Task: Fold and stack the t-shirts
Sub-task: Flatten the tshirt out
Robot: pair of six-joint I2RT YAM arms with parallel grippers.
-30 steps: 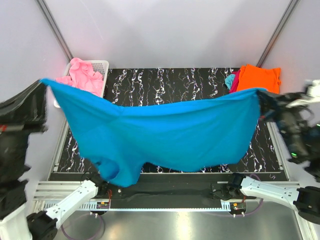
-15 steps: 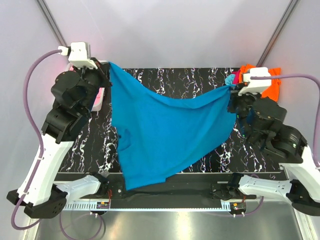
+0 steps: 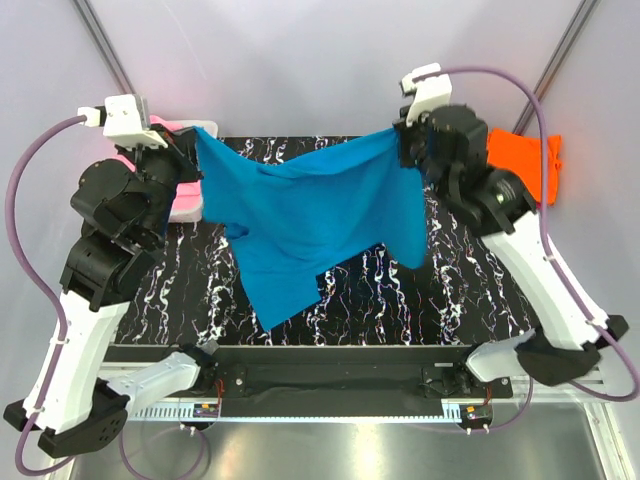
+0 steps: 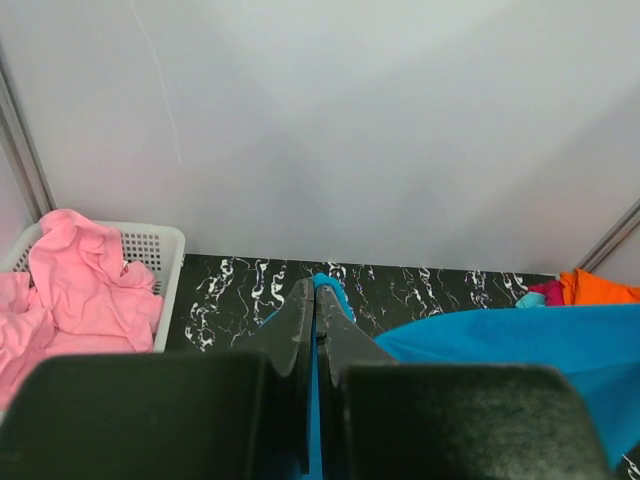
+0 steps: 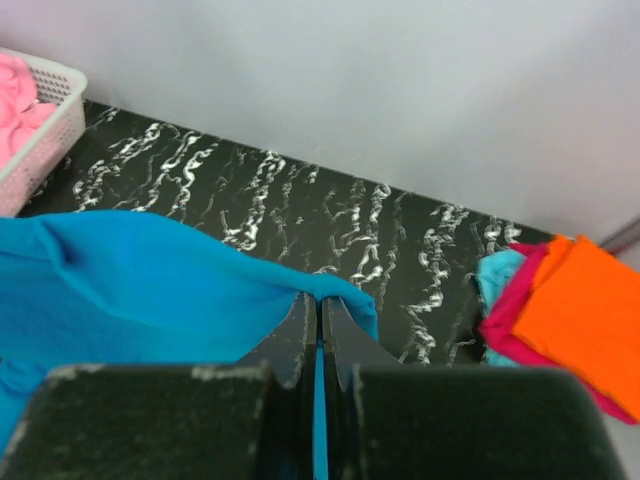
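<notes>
The teal-blue t-shirt sags (image 3: pixel 282 172) between my left gripper and my right gripper, so I should pull it tight and then swing it down flat over the marbled table (image 3: pixel 350 305).
A teal-blue t-shirt (image 3: pixel 305 215) hangs in the air over the far half of the table, stretched between both arms. My left gripper (image 3: pixel 197 133) is shut on its upper left corner, and the cloth (image 4: pixel 335 292) shows pinched between the fingertips (image 4: pixel 315 290). At the upper right corner my right gripper (image 3: pixel 400 135) is shut on the cloth (image 5: pixel 150 275), with its tips (image 5: pixel 320 303) closed on the fabric edge. A pink t-shirt (image 3: pixel 172 190) lies in the basket. Orange (image 3: pixel 520 160), magenta (image 5: pixel 520 325) and light cyan (image 5: pixel 497 272) t-shirts lie stacked at the far right.
A white mesh basket (image 4: pixel 150 255) stands at the far left corner of the black marbled table (image 3: pixel 400 300). Grey walls close in the back and sides. Both arm bases sit on the rail at the near edge (image 3: pixel 330 385).
Both arms have swung from the near sides toward the back of the table, carrying the teal-blue shirt away from the near edge. The shirt now hangs bunched closer together, its lower end off the rail.
</notes>
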